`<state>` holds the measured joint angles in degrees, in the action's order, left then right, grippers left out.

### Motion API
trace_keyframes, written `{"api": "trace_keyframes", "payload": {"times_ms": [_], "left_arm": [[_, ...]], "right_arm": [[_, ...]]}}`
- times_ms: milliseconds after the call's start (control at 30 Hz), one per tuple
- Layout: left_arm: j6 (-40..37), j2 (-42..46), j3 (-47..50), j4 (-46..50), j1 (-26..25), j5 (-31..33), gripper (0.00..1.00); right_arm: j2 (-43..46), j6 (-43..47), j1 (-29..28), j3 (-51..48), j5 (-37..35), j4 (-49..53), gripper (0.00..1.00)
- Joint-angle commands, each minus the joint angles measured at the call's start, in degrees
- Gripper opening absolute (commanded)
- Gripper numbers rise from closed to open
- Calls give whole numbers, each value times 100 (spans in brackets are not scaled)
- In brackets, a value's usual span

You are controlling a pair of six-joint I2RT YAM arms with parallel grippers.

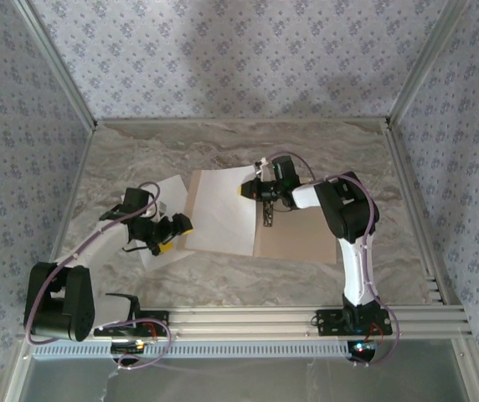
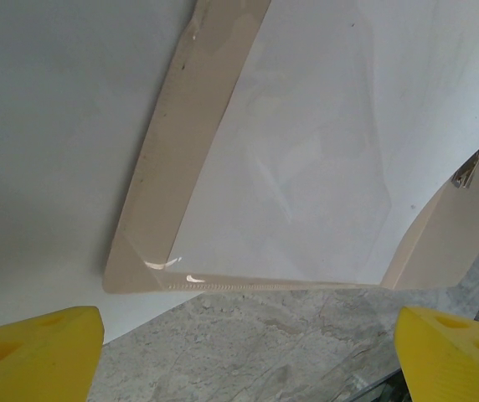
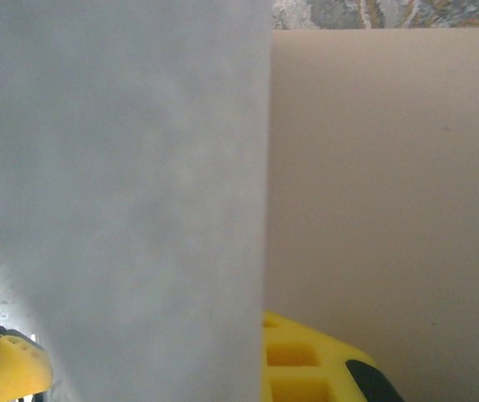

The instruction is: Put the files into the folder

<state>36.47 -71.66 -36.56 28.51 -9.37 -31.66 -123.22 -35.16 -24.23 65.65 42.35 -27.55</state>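
I should move the white sheet with my right gripper, because it sits too close to the grey clip [image 1: 267, 213] and leaves a tan strip [image 1: 191, 197] at the folder's outer edge. The white sheet should go toward that tan strip.
The tan folder [image 1: 300, 237] lies open mid-table, its grey clip [image 1: 267, 214] on the crease. One white sheet [image 1: 223, 211] covers its left leaf, and my right gripper [image 1: 250, 191] is shut on that sheet's far right corner. In the right wrist view the sheet [image 3: 122, 184] hangs in front of the yellow fingers [image 3: 306, 360], with the bare folder leaf [image 3: 390, 167] behind. The second white sheet [image 1: 157, 219] lies left of the folder, partly under its edge. My left gripper [image 1: 175, 228] hovers open over it, jaws wide, facing the folder's corner [image 2: 181, 151].
An aluminium frame rail [image 1: 248, 318] runs along the near edge and metal posts stand at the corners. Patterned walls close in the marble table [image 1: 323, 151] on three sides. Bare marble lies behind the folder and at the far right.
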Motion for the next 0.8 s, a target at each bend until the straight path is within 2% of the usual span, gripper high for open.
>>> {"api": "trace_keyframes", "payload": {"times_ms": [0, 333, 500, 767], "left_arm": [[-71, 100, -55, 75, 40, -43, 90], [-85, 99, -43, 67, 38, -51, 90], [-81, 108, -43, 75, 40, -51, 90], [-78, 100, -33, 92, 40, -50, 90]], "right_arm": [[158, -44, -58, -61, -108, -141, 1], [184, -136, 150, 171, -184, 166, 0], [154, 131, 248, 438, -133, 338, 0], [36, 10, 116, 459, -52, 163, 0]]}}
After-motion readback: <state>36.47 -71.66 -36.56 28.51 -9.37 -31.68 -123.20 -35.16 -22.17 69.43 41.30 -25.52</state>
